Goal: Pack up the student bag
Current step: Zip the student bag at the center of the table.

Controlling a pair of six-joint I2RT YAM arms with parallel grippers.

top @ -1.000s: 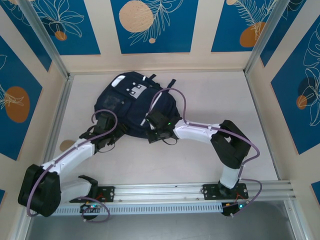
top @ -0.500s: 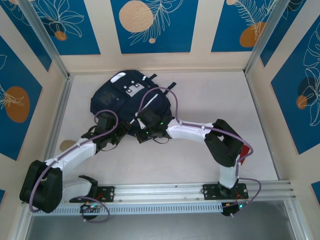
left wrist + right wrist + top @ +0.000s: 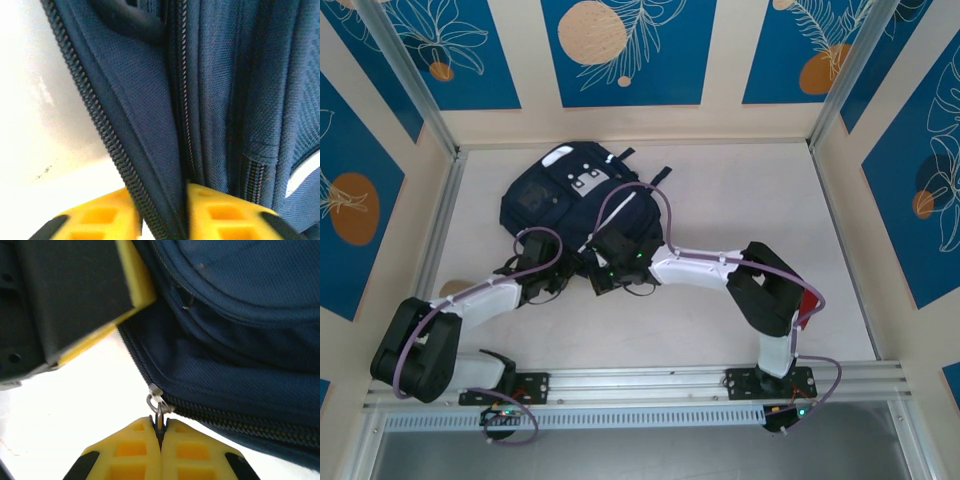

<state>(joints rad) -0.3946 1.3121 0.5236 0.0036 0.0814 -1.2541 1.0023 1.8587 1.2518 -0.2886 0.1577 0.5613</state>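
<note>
The student bag (image 3: pixel 582 192) sits crooked in my left gripper's pinch. My left gripper should move outward next to swing the bag straight while my right gripper keeps hold of the zipper pull (image 3: pixel 156 394).
The student bag (image 3: pixel 560 195), dark navy with a light grey patch, lies flat at the back left of the table. My left gripper (image 3: pixel 556 276) is at its near edge. In the left wrist view its yellow fingers (image 3: pixel 225 212) pinch the bag's fabric edge with the zipper teeth (image 3: pixel 90 110). My right gripper (image 3: pixel 604 277) is just right of it, shut on the metal zipper pull (image 3: pixel 158 409) at the bag's rim (image 3: pixel 225 390). The left gripper's yellow finger (image 3: pixel 135 280) shows close beside it in the right wrist view.
A metal rail (image 3: pixel 720 380) runs along the near table edge by the arm bases. Frame posts and patterned walls close in the left, right and back. A red object (image 3: pixel 809 305) sits behind the right arm's elbow. Bare table (image 3: pixel 750 200) lies right of the bag.
The bag has slid and turned to the left. My right gripper moved left with the zipper pull. My left gripper moved right and closed on the bag's edge.
</note>
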